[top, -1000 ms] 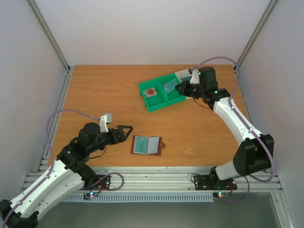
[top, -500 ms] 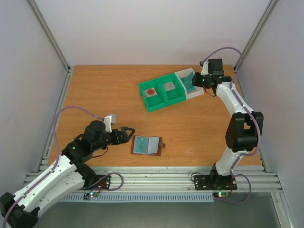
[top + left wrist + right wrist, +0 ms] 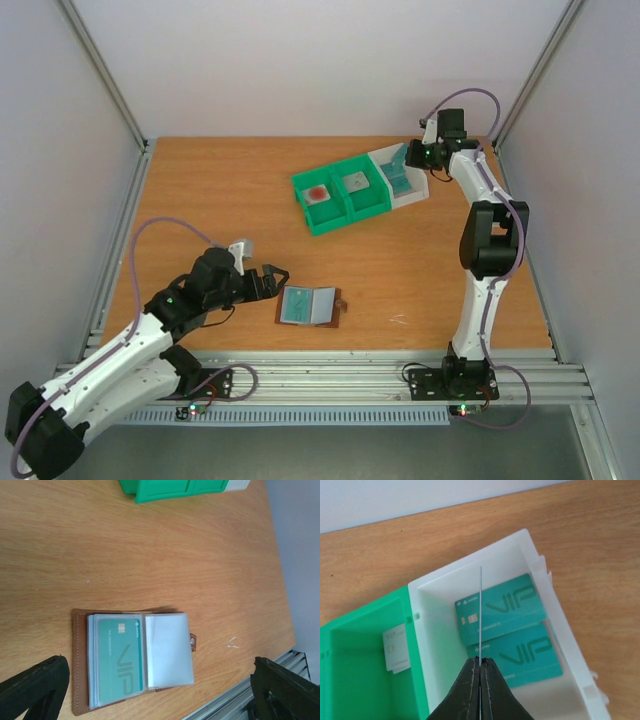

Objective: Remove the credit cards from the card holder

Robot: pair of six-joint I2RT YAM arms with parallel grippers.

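I should keep lowering the credit card (image 3: pixel 480 612) with my right gripper, because it hangs edge-on between the white bin's sides (image 3: pixel 408 200). I should do so until the card goes below the bin's rim, then let go.
The card holder (image 3: pixel 310 305) lies open on the table near the front, brown leather with clear pockets. One teal credit card (image 3: pixel 119 662) sits in its left pocket; the right pocket (image 3: pixel 169 650) looks empty. My left gripper (image 3: pixel 275 278) is open just left of the holder, with its fingers (image 3: pixel 35 690) either side of the holder in the wrist view. My right gripper (image 3: pixel 480 661) is shut on a credit card (image 3: pixel 481 615) seen edge-on above the white bin (image 3: pixel 435 630). Two teal cards (image 3: pixel 505 605) (image 3: pixel 530 655) lie in that bin.
The green two-compartment bin (image 3: pixel 340 200) adjoins the white bin (image 3: pixel 400 175) at the back right. It holds a red-spotted tile (image 3: pixel 318 193) and a grey square (image 3: pixel 355 182). A whitish card (image 3: pixel 395 650) shows in the green compartment beside the white bin. A metal rail runs along the table front.
My right gripper has moved right and back from over the green bin to over the white bin. My left gripper has moved closer to the card holder.
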